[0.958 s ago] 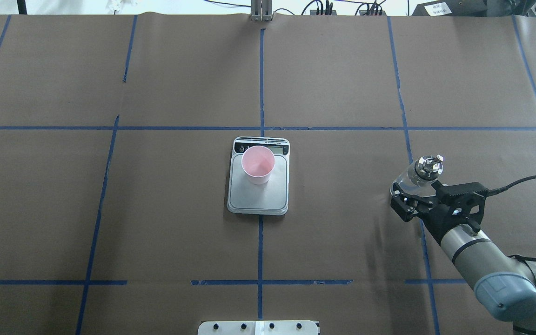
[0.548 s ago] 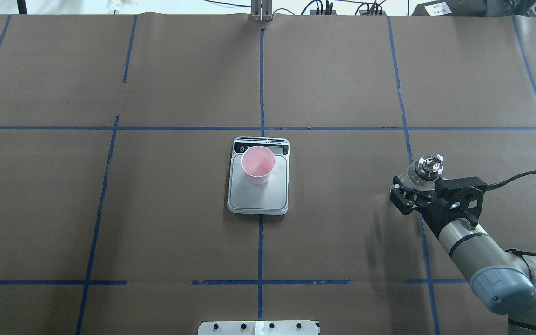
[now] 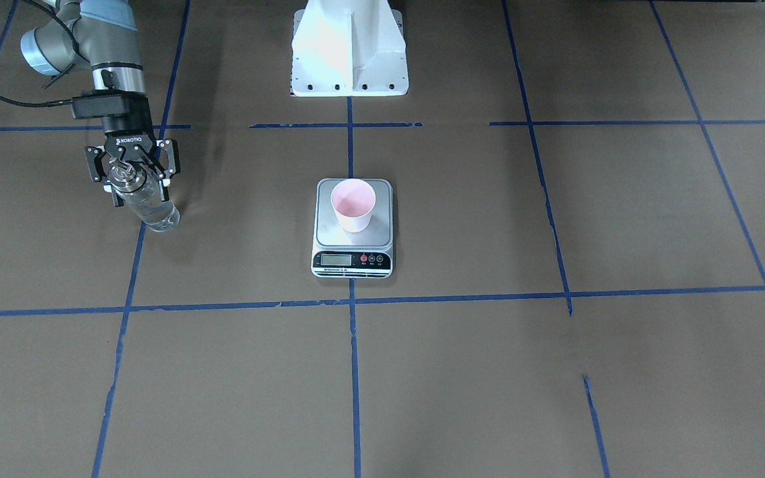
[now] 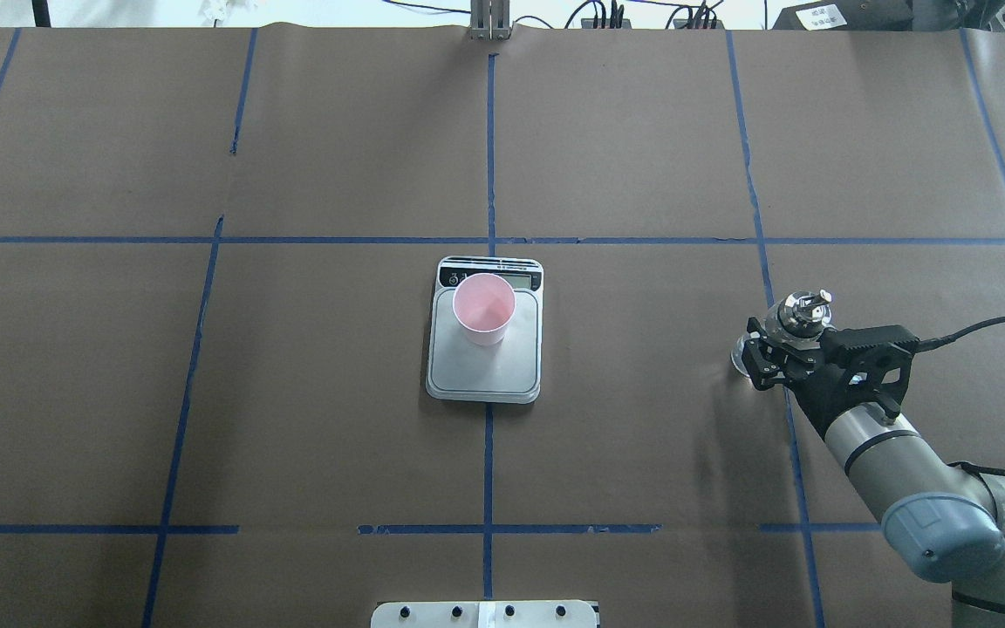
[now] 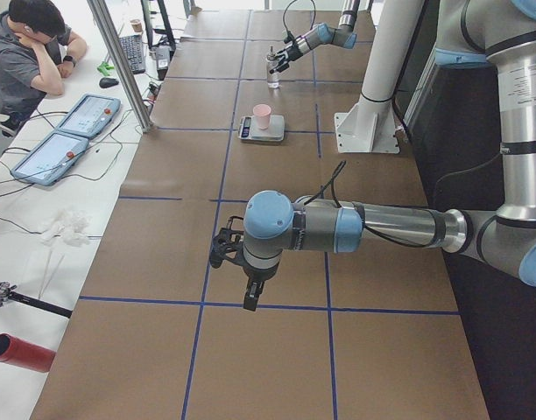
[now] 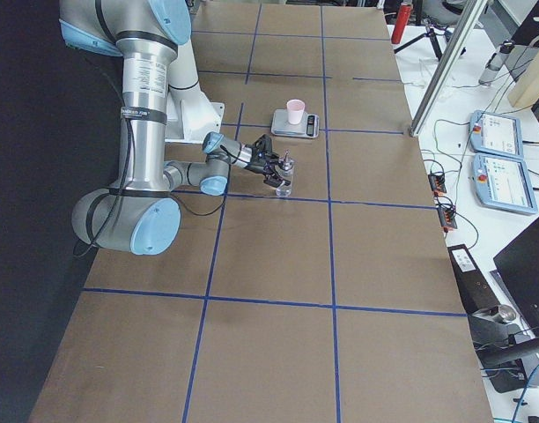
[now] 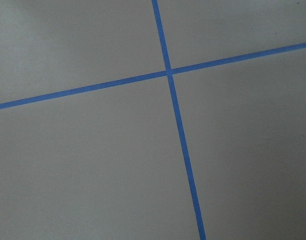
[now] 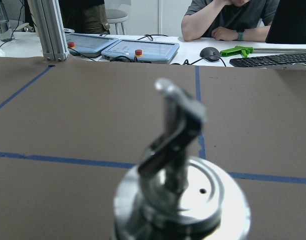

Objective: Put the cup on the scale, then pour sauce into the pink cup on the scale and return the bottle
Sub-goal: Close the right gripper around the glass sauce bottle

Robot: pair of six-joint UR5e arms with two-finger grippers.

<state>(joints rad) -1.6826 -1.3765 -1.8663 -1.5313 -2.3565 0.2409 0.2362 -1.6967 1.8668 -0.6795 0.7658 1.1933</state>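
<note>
The flap (image 8: 169, 146) will swing open on its own when the robot tips the bottle to pour, because it is hinged and sits across the silver pourer cap's spout (image 8: 174, 117).
The pink cup (image 4: 485, 305) stands upright on the scale (image 4: 485, 377) at the table's middle, near its display strip; the cup (image 3: 353, 202) looks empty. The clear glass bottle (image 4: 802, 312) with its silver pourer cap stands on the table to the right. My right gripper (image 4: 771, 342) is open, its fingers on either side of the bottle (image 3: 155, 211) just under the cap. The right wrist view shows the cap (image 8: 183, 200) very close. My left gripper (image 5: 222, 254) hangs over bare table at the left end. I cannot tell whether it is open or shut.
The white robot base (image 3: 348, 46) stands behind the scale. Blue tape lines cross the brown table cover. A person (image 5: 31, 44) sits at a desk with tablets (image 5: 62, 140) past the table's far edge.
My right gripper has moved forward along the table until its fingers flank the bottle. The bottle, cup and scale have not moved.
</note>
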